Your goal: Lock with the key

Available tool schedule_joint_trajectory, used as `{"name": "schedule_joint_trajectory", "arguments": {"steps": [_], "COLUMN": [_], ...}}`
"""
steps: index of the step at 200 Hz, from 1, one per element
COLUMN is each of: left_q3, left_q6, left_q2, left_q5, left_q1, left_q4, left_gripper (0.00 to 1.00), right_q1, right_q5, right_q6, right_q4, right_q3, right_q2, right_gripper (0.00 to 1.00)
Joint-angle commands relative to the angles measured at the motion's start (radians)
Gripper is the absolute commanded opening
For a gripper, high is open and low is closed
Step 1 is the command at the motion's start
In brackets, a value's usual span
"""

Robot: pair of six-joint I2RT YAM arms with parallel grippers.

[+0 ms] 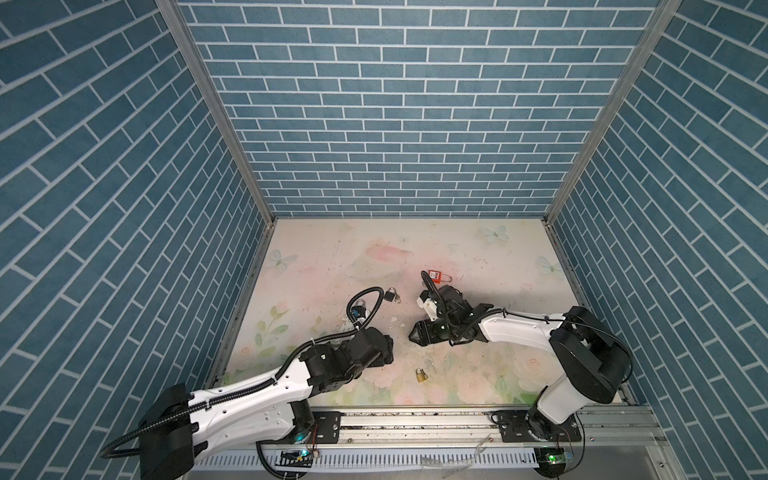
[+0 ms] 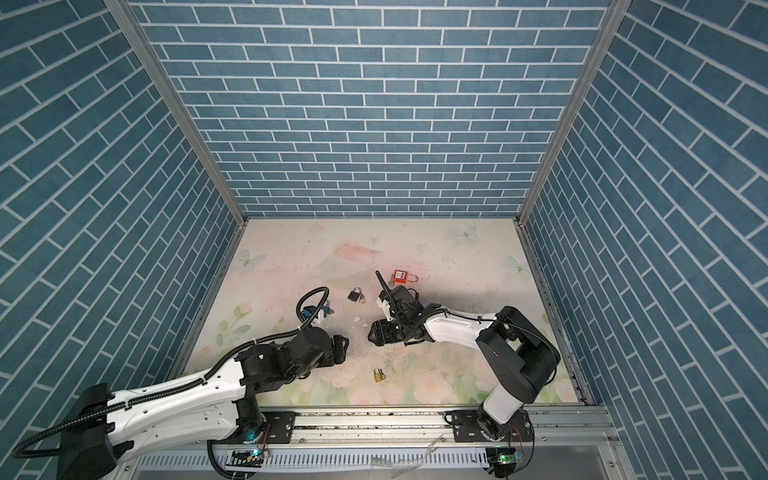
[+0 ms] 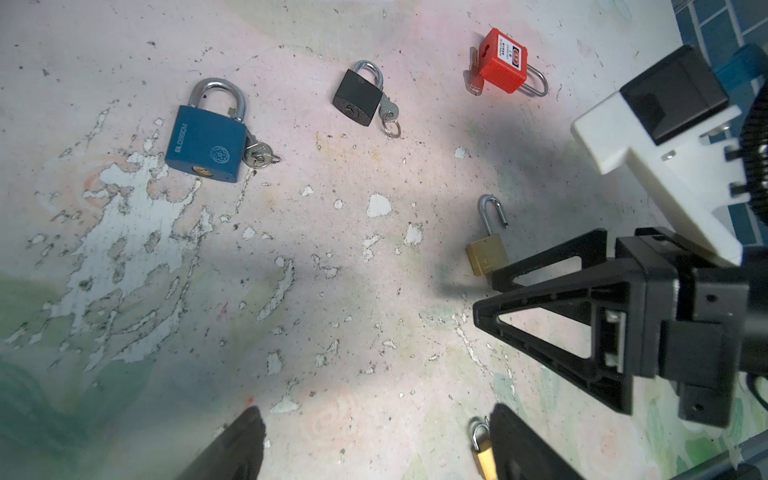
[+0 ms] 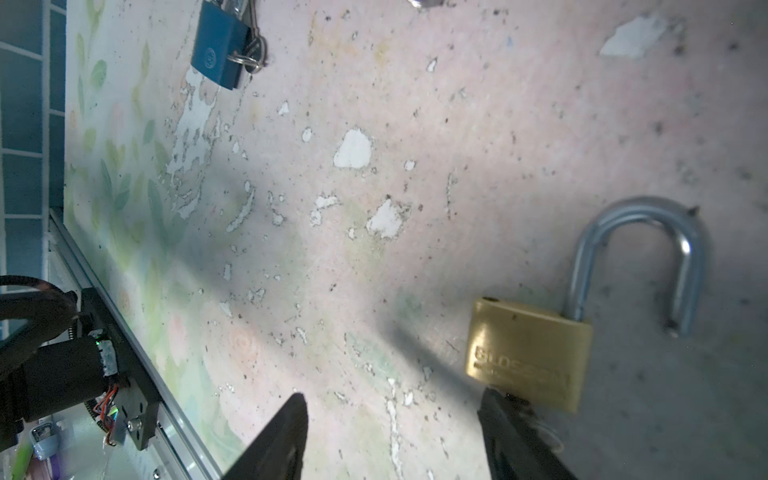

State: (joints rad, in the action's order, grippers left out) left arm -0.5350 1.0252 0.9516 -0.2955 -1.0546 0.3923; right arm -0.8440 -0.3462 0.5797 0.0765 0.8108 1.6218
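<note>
Next, I back off my right gripper, which blocks the brass padlock's bottom edge (image 4: 524,393), and take the body (image 4: 529,348) with my left gripper, leaving the open shackle free.
A brass padlock (image 4: 528,353) with its shackle swung open lies on the floral mat; it also shows in the left wrist view (image 3: 486,257). My right gripper (image 4: 392,399) is open, with bare mat between its fingers. One fingertip (image 4: 498,411) sits at the lock's bottom edge, and what looks like a key (image 4: 550,436) is mostly hidden behind it. In both top views the right gripper (image 1: 413,334) covers this lock. My left gripper (image 3: 376,411) is open and empty, well above the mat (image 1: 388,353).
A second, smaller brass padlock (image 1: 420,375) shows beside a left finger (image 3: 482,449) in the left wrist view. Farther back are a blue padlock with keys (image 3: 205,143), a black padlock with a key (image 3: 357,97) and a red padlock (image 3: 503,62). Blue brick walls enclose the mat.
</note>
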Motion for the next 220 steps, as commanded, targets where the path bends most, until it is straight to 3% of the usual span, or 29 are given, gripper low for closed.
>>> {"name": "schedule_joint_trajectory", "arguments": {"steps": [1, 41, 75, 92, 163, 220], "left_q3": [-0.022, -0.071, -0.163, -0.233, -0.657, -0.828], "left_q6": [0.030, 0.020, 0.029, 0.063, 0.196, 0.204], "left_q2": [-0.017, 0.041, 0.182, 0.287, 0.770, 0.982], "left_q5": [-0.030, -0.035, -0.061, -0.078, -0.061, 0.019], "left_q1": [-0.005, -0.011, -0.036, -0.048, -0.075, -0.072], "left_q4": [0.029, 0.035, 0.059, 0.094, 0.287, 0.307], "left_gripper": [0.86, 0.83, 0.81, 0.79, 0.78, 0.74], "right_q1": [0.012, 0.086, 0.159, 0.197, 0.357, 0.481], "right_q5": [-0.005, 0.075, 0.402, 0.485, 0.483, 0.363], "right_q6": [-0.001, 0.012, 0.078, 0.095, 0.082, 0.020], "right_q4": [0.012, 0.134, 0.388, 0.431, 0.376, 0.332], "right_q3": [0.021, -0.007, -0.021, -0.054, -0.174, -0.242], "right_q2": [-0.038, -0.268, -0.426, -0.479, -0.572, -0.615], "right_gripper": [0.67, 0.67, 0.66, 0.67, 0.68, 0.67]}}
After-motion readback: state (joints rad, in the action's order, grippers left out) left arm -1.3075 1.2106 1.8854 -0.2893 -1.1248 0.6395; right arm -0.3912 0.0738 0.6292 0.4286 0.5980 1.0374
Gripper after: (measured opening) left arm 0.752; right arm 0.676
